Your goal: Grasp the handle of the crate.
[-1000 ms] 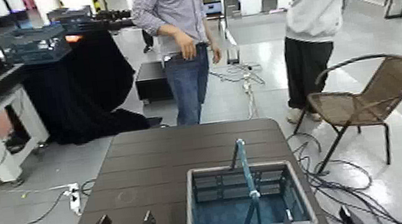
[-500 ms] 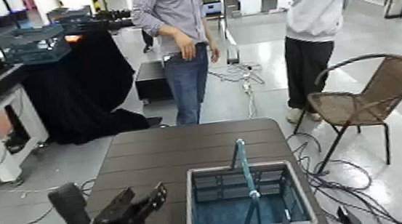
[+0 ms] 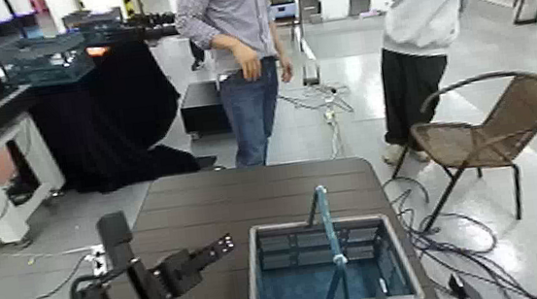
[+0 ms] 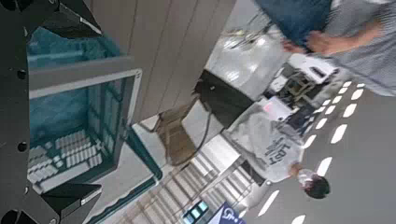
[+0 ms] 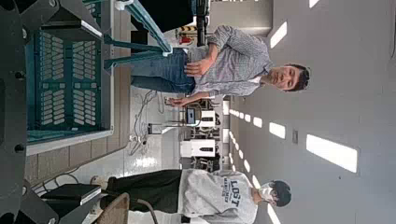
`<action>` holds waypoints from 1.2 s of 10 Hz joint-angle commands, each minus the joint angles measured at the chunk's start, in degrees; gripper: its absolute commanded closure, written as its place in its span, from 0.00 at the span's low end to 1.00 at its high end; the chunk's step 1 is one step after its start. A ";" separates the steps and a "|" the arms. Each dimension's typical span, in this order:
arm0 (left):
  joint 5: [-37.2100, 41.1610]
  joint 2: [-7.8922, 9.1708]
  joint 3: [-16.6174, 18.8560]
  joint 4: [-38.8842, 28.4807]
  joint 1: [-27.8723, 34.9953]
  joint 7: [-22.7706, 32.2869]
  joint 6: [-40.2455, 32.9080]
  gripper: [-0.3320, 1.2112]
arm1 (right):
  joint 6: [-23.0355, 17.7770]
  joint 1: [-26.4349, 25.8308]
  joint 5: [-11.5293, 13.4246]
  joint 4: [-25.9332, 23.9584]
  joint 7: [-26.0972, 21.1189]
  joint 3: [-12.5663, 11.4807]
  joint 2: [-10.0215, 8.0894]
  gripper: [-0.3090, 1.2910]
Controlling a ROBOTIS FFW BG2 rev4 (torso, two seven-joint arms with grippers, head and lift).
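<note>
The crate [image 3: 294, 283] will come along under the teal handle [image 3: 330, 224] when the robot pulls, because the handle stands upright and its ends are joined to the crate's grey rim.
The crate [image 3: 261, 278] stands on the dark table [image 3: 239, 199] at its front right, with a grey rim and teal latticed walls. Its thin teal handle [image 3: 327, 224] stands upright across the middle, with a pale knuckle at mid-length. My left gripper [image 3: 214, 250] is open and empty above the table, just left of the crate's far-left corner and apart from the handle. In the left wrist view the crate's rim [image 4: 86, 78] and teal walls lie beyond its fingers. My right gripper [image 5: 58, 107] is open at the crate's near right side. That view shows the crate [image 5: 65, 89] and handle [image 5: 145, 21].
Two people [image 3: 237, 38] [image 3: 423, 25] stand on the floor beyond the table's far edge. A wicker chair [image 3: 495, 128] stands at the right. A black-draped table with a dark blue crate [image 3: 46, 59] is at the far left. Cables lie on the floor.
My left arm has risen from the table's front left edge and swung right. Its gripper now sits beside the crate's left corner. The crate and handle have not moved.
</note>
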 commanded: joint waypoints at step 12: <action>17.13 -3.89 -21.88 27.78 -26.30 -6.03 10.30 0.30 | -0.53 -1.37 -0.91 1.14 0.00 1.43 -0.33 0.29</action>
